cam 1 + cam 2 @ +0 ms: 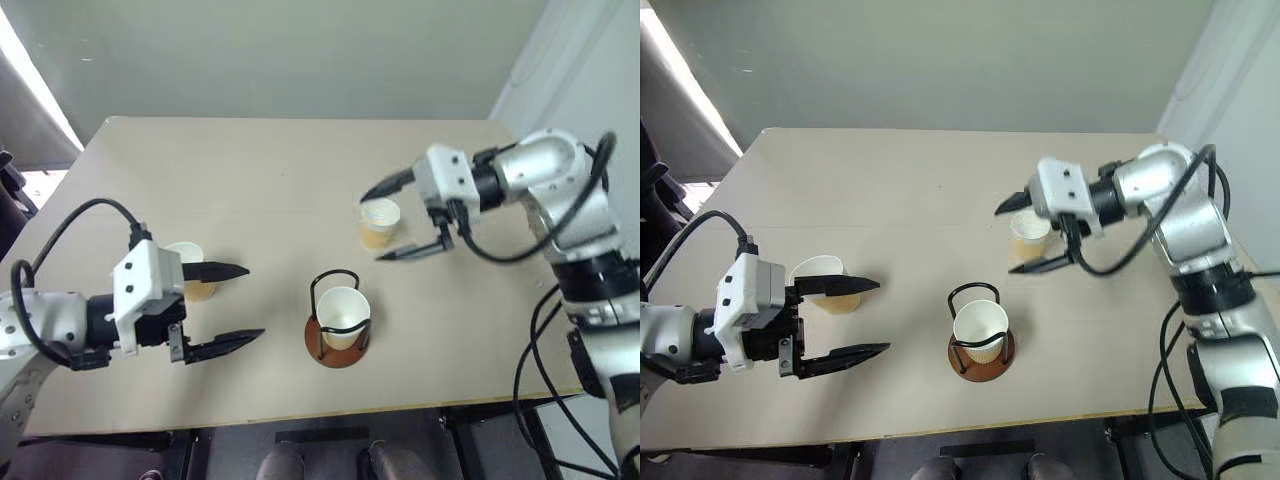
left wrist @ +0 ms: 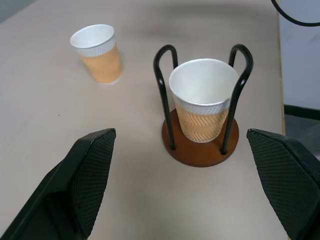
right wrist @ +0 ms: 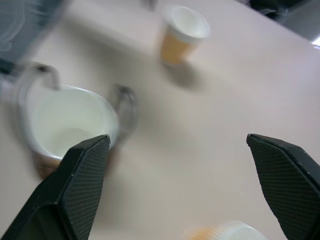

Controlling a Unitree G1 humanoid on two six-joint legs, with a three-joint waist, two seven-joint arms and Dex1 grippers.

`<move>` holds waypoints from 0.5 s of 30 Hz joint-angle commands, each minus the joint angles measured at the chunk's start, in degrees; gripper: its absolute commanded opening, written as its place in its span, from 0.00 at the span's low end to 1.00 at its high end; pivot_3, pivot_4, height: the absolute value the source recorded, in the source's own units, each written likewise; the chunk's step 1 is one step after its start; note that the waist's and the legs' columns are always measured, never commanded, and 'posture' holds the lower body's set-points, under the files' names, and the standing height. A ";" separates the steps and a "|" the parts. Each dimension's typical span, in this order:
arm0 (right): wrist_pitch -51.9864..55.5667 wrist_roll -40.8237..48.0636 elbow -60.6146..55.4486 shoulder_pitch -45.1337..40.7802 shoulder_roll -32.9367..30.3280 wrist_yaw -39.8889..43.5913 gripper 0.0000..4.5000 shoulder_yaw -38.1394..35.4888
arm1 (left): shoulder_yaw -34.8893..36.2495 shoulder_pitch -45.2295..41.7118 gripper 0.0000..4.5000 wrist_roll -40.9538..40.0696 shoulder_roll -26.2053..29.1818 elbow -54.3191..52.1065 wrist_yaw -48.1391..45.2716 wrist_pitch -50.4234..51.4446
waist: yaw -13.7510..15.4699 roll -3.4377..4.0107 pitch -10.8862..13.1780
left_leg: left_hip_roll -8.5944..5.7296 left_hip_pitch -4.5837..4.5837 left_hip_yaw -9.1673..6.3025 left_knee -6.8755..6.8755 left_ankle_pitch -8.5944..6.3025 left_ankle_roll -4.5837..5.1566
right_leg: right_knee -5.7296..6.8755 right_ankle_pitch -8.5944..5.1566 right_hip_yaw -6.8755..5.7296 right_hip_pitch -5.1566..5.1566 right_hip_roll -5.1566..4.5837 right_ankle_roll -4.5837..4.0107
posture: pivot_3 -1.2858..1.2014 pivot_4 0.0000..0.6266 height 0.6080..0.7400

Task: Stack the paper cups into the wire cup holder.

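The paper cup (image 1: 379, 222) by the robot's right gripper will sink in nearly to its rim when the robot lowers it, because the wire cup holder's cup (image 1: 343, 311) is wide open and empty.
The wire cup holder (image 1: 320, 300) stands on its round reddish-brown base near the table's front middle. One paper cup (image 1: 343, 315) sits inside it. A second paper cup (image 1: 381, 222) stands on the table to the right and farther back. My right gripper (image 1: 372, 228) is open, one finger on each side of this cup from above. Whether a finger touches it I cannot tell. A third paper cup (image 1: 190, 272) stands at the left, partly hidden behind my left gripper (image 1: 255, 302). That gripper is open and empty, and points at the holder (image 2: 200, 150).
The tan table (image 1: 280, 170) has free room across its back half. Its front edge runs just below the holder. Black cables hang off both arms, and the right arm (image 1: 560, 190) reaches in over the table's right edge.
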 commanded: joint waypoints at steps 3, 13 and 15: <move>-13.85 -9.61 20.83 -6.26 4.80 -4.66 1.00 2.02 | 0.56 -7.14 1.00 3.82 -1.58 3.52 10.27 -0.30 | 0.21 0.02 0.01 | 0.04 -0.11 -0.06 -0.04 0.04 -0.07 | 0.01 0.04 -0.09 -0.14 -0.01 -0.07 | 0.52 0.24 1.00; -26.48 -20.29 43.85 -10.13 9.98 -9.89 1.00 4.38 | -4.10 -8.23 1.00 5.28 -5.11 -0.73 17.47 2.82 | 0.45 0.03 0.02 | -0.04 -0.79 -0.02 -0.10 0.25 -0.71 | -0.16 0.04 -0.19 -0.53 -0.21 -0.06 | 0.52 0.24 1.00; -27.48 -21.17 45.67 -10.29 10.23 -9.82 1.00 4.13 | -3.60 -8.09 1.00 5.05 -5.01 -1.13 17.50 3.24 | 0.47 0.03 0.02 | -0.04 -0.79 0.01 -0.18 0.23 -0.73 | -0.22 0.04 -0.18 -0.53 -0.22 -0.06 | 0.52 0.24 1.00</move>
